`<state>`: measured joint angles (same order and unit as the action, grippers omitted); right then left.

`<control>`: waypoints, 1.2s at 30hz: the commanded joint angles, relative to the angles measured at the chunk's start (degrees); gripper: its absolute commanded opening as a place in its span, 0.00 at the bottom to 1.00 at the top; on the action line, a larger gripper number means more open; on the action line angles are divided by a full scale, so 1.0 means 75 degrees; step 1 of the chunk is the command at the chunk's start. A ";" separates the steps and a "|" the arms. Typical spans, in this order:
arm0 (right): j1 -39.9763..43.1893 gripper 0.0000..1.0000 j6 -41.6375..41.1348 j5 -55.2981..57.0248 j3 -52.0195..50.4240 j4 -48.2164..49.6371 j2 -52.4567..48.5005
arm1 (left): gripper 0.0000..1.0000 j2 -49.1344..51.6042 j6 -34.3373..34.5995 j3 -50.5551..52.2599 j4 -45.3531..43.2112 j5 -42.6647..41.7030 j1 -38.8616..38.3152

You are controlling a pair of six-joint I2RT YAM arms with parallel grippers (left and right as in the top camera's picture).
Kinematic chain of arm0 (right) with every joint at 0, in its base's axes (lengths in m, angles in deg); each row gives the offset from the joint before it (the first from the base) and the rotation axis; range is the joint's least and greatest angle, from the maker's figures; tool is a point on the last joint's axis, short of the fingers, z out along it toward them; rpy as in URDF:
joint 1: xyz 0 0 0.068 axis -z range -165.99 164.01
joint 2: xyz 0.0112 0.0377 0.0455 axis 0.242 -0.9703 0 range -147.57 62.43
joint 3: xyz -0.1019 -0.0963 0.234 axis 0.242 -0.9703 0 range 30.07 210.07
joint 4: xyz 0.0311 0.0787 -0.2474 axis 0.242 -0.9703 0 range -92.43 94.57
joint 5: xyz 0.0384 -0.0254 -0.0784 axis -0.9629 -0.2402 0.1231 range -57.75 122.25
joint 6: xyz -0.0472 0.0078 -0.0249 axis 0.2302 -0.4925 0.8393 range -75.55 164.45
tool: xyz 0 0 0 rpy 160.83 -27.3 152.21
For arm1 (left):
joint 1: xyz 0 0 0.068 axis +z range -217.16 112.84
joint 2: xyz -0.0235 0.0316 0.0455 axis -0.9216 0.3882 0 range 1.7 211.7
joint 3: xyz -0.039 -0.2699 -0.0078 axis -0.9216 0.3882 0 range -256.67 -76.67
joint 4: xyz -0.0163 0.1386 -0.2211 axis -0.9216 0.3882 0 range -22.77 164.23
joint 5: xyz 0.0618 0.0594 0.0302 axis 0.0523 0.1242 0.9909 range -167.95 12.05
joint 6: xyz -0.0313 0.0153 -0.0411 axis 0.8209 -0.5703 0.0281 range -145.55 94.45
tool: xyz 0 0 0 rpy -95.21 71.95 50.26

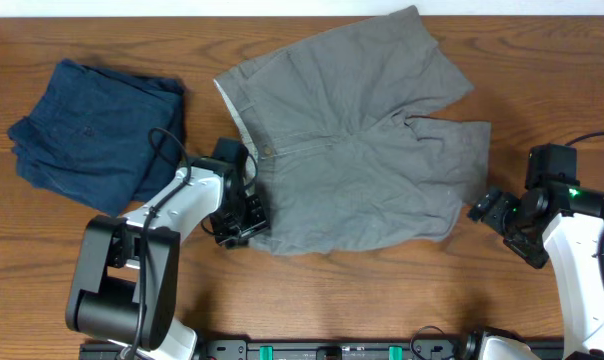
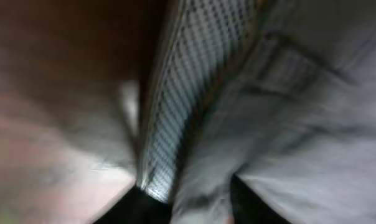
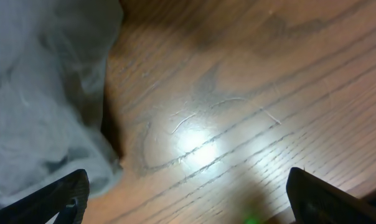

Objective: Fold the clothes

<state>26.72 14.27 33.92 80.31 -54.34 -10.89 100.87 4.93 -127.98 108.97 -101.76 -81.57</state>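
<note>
The near leg's corner point(image 1: 446, 235) is slanting in toward the waistband, so next my right gripper takes hold of the hem point(image 1: 466, 204) and pulls the leg out straight before folding.
The clothes, a pair of light grey shorts point(image 1: 362, 150), lie spread flat in the overhead view, waistband to the left and both legs to the right. My left gripper point(image 1: 244, 222) sits at the lower left waistband corner. In the blurred left wrist view its dark fingers point(image 2: 150, 208) stand close on either side of a bunched fold of the shorts point(image 2: 300, 112), beside the paler checked inner waistband point(image 2: 188, 93). My right gripper point(image 1: 492, 210) is open at the edge of the right leg. Its fingers point(image 3: 63, 199) stand wide apart over bare wood, with the shorts' hem point(image 3: 38, 93) at the left one.
A dark navy folded garment point(image 1: 92, 130) lies at the back left of the wooden table point(image 1: 382, 300), close behind the left arm. The table's front rail runs along the bottom edge.
</note>
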 commanded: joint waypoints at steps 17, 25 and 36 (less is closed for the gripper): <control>0.0052 0.99 0.0052 -0.2011 -0.1198 0.1988 -0.1072 | 0.25 0.0131 -0.0516 0.0140 0.0597 0.0064 0.0941; 0.0044 0.99 0.0079 -0.3864 -0.1900 0.4424 -0.1588 | 0.26 0.0131 -0.0513 0.0140 0.0560 0.0064 0.0933; 0.0393 0.01 0.0662 -0.3850 -0.1408 0.5120 -0.1536 | 0.26 0.0134 -0.0513 0.0140 0.0560 0.0064 0.0933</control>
<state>27.33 16.79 5.92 66.58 -15.26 -24.57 100.98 1.59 -127.68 113.08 -101.96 -74.71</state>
